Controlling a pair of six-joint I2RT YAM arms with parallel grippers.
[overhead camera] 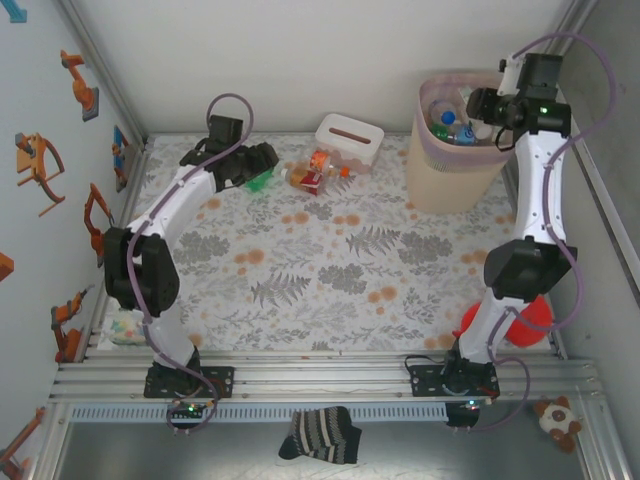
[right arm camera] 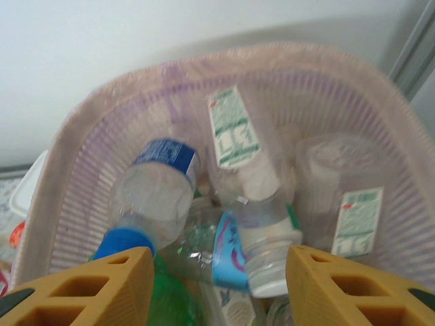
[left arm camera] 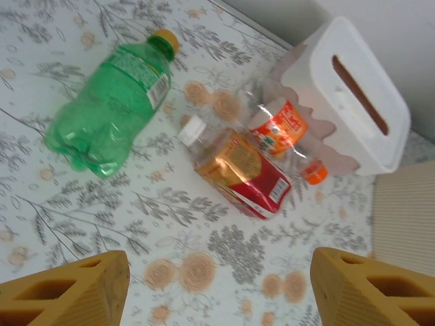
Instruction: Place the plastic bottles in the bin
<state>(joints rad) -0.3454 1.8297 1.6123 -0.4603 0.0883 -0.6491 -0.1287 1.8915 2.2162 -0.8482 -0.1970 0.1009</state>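
Next, my left gripper takes hold of the green bottle (overhead camera: 259, 181) by its body (left arm camera: 115, 102) and passes it to my right gripper, because the green bottle lies far from the bin on my left gripper's side.
Three plastic bottles lie on the floral table near the far edge: a green one with a yellow cap (left arm camera: 112, 102) (overhead camera: 262, 182), a clear one with a red and orange label (left arm camera: 238, 166) (overhead camera: 308, 180), and one with an orange cap (left arm camera: 289, 132). My left gripper (left arm camera: 221, 285) (overhead camera: 258, 165) hovers above the table just short of them, open and empty. The beige bin (overhead camera: 455, 170) with its pink liner (right arm camera: 88, 156) stands at the far right and holds several bottles, among them a blue-capped one (right arm camera: 153, 197) and a white-capped one (right arm camera: 262, 231). My right gripper (right arm camera: 219, 285) (overhead camera: 487, 105) hangs open over the bin's mouth, its jaws apart with nothing between them.
A white tissue box (overhead camera: 350, 140) (left arm camera: 353, 95) stands right behind the lying bottles. A red object (overhead camera: 530, 315) sits by the right arm's base, and a pale crumpled thing (overhead camera: 125, 325) by the left wall. A striped sock (overhead camera: 320, 435) and a plush toy (overhead camera: 555, 420) lie in front of the rail.
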